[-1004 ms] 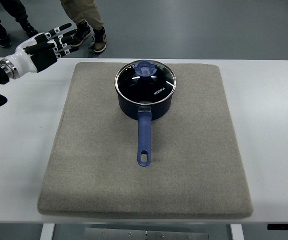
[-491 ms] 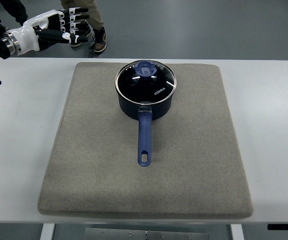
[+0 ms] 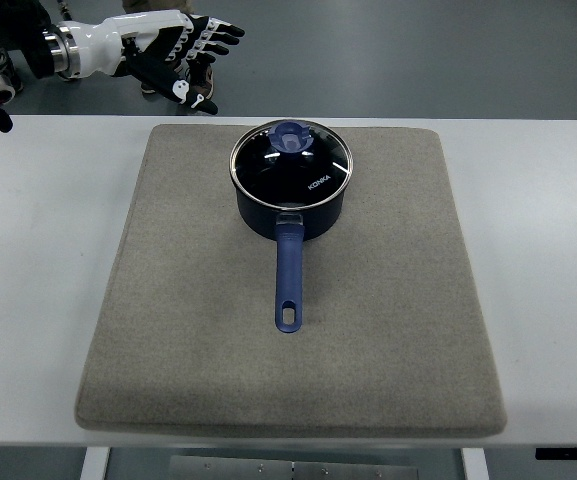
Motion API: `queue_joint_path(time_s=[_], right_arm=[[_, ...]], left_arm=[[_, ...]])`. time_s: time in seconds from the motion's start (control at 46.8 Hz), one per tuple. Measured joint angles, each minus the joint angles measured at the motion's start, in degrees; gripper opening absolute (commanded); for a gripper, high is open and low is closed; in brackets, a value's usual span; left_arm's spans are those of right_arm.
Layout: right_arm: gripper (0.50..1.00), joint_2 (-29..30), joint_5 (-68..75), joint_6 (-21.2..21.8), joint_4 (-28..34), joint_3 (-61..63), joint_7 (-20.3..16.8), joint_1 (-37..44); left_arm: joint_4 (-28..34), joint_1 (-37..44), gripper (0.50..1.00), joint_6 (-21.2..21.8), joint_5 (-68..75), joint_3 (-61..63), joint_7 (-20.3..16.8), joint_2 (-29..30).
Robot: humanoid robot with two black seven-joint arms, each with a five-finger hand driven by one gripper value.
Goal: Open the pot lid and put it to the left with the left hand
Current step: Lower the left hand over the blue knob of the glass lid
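Note:
Only even darkness can be seen through the glass lid (image 3: 279, 181). I will therefore expect the dark blue pot (image 3: 322, 221) to be empty when I raise the lid.
A dark blue pot (image 3: 290, 200) stands at the back middle of a grey mat (image 3: 168, 330), its long blue handle (image 3: 288, 275) pointing toward me. A glass lid (image 3: 318, 165) with a blue knob (image 3: 291, 139) sits closed on the pot. My left hand (image 3: 183, 55) comes in from the upper left, raised beyond the table's far edge, up and to the left of the pot. Its fingers are spread and hold nothing. It does not touch the lid.
The mat lies on a white table (image 3: 38, 280). A person's shoes (image 3: 200, 88) show on the floor behind the table, partly behind my left hand. Bare mat lies to the left of the pot.
My left hand has risen and swung right, from over the table's far left corner toward the pot. The pot and lid have not moved.

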Motion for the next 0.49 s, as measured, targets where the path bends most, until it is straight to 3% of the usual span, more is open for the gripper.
queue_joint_path(time_s=[0.192,0.491], right_arm=[[0.917,0.00,0.00,0.00,-0.02,-0.02,-0.02,-0.02],[0.917,0.00,0.00,0.00,-0.01,0.00,-0.02,-0.02]], left_arm=[[-5.06,-1.04,0.984,0.00,9.92,-0.06,0.00,-0.88],[-6.05,-2.92,0.984,0.03,19.24,0.31,0.26,-5.63]])
